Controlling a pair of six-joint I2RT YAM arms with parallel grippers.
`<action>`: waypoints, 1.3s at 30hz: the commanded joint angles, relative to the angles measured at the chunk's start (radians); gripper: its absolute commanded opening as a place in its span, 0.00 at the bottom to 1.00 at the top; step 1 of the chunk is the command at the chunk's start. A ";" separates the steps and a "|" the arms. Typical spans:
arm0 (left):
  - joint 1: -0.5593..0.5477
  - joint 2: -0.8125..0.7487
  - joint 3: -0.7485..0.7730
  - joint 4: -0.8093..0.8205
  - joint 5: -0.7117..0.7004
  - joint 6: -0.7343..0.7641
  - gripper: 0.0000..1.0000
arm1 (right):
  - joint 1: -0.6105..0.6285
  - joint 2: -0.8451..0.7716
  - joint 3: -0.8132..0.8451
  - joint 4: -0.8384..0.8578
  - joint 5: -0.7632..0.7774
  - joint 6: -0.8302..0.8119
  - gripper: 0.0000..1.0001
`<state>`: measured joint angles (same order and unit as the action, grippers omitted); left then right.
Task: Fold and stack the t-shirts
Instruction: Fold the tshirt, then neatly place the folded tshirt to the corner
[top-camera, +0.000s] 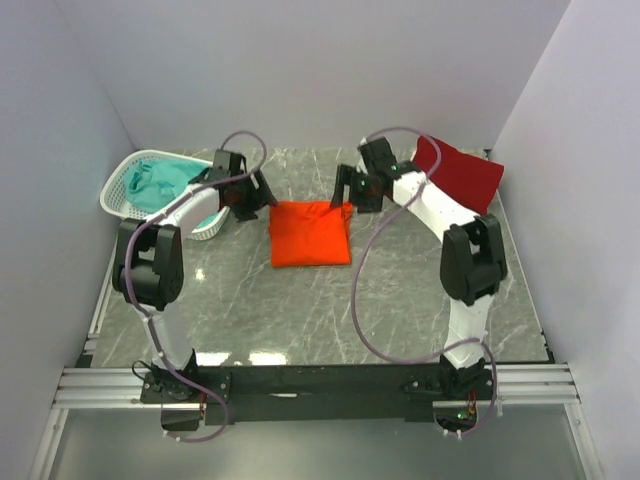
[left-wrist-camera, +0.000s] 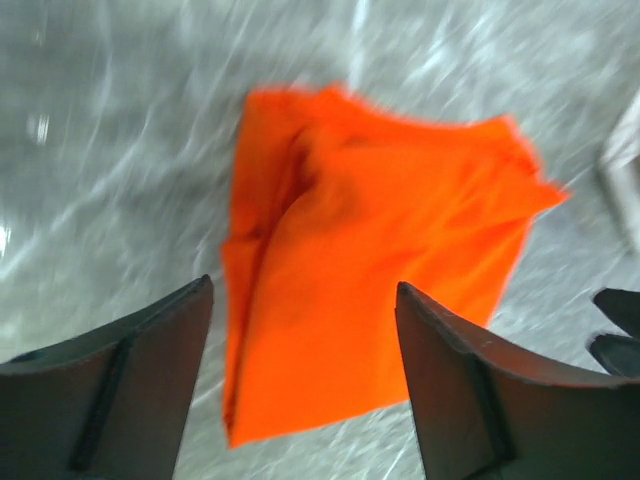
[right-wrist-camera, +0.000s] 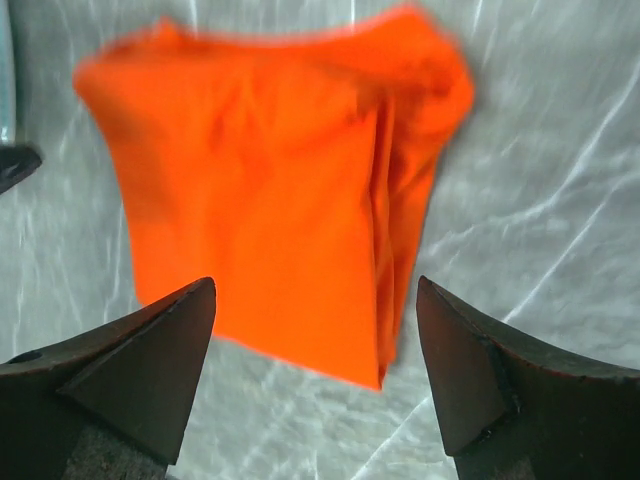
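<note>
I expect the bright orange t-shirt (top-camera: 310, 236) to sag but stay folded when I lift it by its side edge, because folded layers (right-wrist-camera: 384, 250) lie close together along there.
The bright orange t-shirt (top-camera: 311, 233) lies folded into a rough square on the grey marble table (top-camera: 300, 310). It also shows in the left wrist view (left-wrist-camera: 370, 250) and in the right wrist view (right-wrist-camera: 280, 200). My left gripper (top-camera: 262, 197) hangs open and empty just left of its far left corner. My right gripper (top-camera: 345, 190) hangs open and empty just past its far right corner. The dark red t-shirt (top-camera: 462, 173) lies folded at the back right. The teal t-shirt (top-camera: 160, 183) sits in the basket. The cream-white t-shirt is not in view.
A white lattice basket (top-camera: 122, 182) stands at the back left, beside the left arm. White walls close the table on three sides. A black and aluminium rail (top-camera: 320, 385) with the arm bases runs along the near edge.
</note>
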<state>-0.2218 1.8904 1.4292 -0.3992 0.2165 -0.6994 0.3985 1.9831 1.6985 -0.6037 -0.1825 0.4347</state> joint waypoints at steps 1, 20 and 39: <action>-0.005 -0.065 -0.091 0.049 0.030 0.024 0.77 | -0.013 -0.119 -0.167 0.119 -0.132 -0.025 0.88; -0.022 0.022 -0.136 0.089 0.046 0.054 0.53 | -0.135 -0.067 -0.481 0.472 -0.497 -0.039 0.88; -0.022 0.113 -0.133 0.108 0.058 0.058 0.12 | -0.107 0.077 -0.465 0.524 -0.456 -0.001 0.83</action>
<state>-0.2398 1.9896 1.2900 -0.3107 0.2703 -0.6655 0.2714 2.0079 1.2251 -0.0956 -0.6930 0.4309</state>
